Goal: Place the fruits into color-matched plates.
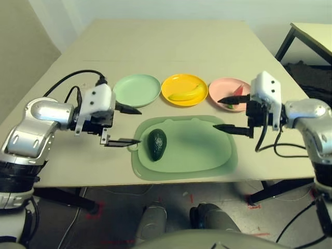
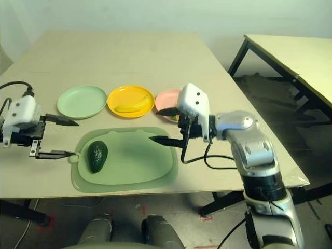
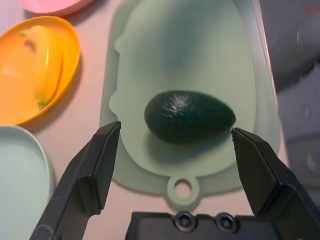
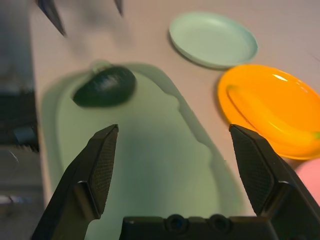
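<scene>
The avocado [image 1: 157, 146] lies free in front of my left gripper's open fingers, so I should keep moving in until the fingers reach around the avocado's wide end [image 1: 156, 137].
A dark green avocado [image 1: 156, 144] lies on the left part of the green cutting mat [image 1: 207, 150]. My left gripper [image 1: 130, 125] is open just left of the mat, its fingers pointing at the avocado [image 3: 189, 115] with a gap between. The yellow banana [image 1: 187, 94] lies in the yellow plate [image 1: 184, 89]. A red watermelon wedge [image 1: 237, 97] rests in the pink plate [image 1: 224, 88]. The mint green plate [image 1: 136, 89] holds nothing. My right gripper [image 1: 228, 113] is open over the mat's right edge, beside the pink plate.
The three plates stand in a row behind the mat. Black cables loop from both wrists back to the arms. A second table [image 2: 295, 57] stands off to the right. The mat lies close to the table's front edge.
</scene>
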You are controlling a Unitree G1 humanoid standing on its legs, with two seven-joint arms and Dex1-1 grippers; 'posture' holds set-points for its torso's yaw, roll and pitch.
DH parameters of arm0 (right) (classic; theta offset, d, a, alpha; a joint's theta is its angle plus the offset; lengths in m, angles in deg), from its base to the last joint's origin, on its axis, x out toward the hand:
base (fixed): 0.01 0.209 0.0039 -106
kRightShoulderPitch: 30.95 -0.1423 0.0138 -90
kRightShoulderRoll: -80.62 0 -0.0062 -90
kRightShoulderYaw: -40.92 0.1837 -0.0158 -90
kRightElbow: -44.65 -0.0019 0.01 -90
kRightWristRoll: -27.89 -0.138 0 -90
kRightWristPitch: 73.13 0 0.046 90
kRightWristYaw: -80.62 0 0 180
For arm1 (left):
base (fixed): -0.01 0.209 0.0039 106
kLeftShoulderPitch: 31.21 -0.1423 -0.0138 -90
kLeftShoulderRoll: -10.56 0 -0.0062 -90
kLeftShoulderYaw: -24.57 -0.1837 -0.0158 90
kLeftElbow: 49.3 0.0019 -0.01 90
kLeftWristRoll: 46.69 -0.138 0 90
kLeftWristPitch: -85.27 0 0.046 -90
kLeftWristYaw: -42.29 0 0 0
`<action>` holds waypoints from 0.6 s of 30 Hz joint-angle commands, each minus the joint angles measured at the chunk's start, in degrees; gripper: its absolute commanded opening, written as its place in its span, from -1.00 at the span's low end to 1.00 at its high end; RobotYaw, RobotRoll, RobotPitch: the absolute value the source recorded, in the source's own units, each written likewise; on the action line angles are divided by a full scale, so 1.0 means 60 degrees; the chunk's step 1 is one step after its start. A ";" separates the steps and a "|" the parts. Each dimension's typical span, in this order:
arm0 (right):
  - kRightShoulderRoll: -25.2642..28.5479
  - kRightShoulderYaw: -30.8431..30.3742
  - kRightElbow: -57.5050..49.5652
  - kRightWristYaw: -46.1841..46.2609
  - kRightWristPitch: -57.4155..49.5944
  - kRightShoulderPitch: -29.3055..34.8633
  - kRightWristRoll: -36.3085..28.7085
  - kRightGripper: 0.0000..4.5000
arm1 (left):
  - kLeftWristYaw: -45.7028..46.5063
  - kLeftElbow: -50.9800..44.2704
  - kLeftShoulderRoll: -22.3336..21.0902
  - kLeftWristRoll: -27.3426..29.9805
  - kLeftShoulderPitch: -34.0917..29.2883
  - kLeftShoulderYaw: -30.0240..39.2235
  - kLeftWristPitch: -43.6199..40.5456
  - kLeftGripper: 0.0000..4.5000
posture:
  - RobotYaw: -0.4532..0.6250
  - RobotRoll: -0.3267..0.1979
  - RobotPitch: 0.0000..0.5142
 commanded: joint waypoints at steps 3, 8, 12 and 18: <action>-0.0547 0.0143 -0.0521 0.0626 0.0371 0.1519 -0.0799 0.98 | -0.0147 0.1431 0.0416 -0.1344 0.0669 -0.0695 0.3114 1.00 | -0.05 0.25 -0.71; -0.0571 -0.0263 -0.0203 0.0033 0.1897 0.2504 -0.0758 0.98 | 0.0065 0.3092 0.1018 -0.2086 0.1482 -0.1128 0.5593 1.00 | -0.06 0.25 -0.71; -0.0725 -0.0397 0.0335 -0.0602 0.2972 0.2835 -0.0988 0.98 | -0.0090 0.4072 0.1379 -0.2290 0.2063 -0.1558 0.6927 1.00 | -0.06 0.25 -0.71; -0.0655 -0.0730 0.0806 -0.0900 0.3676 0.3024 -0.0902 0.98 | -0.0245 0.4615 0.1802 -0.2238 0.2617 -0.2067 0.7779 1.00 | -0.07 0.25 -0.72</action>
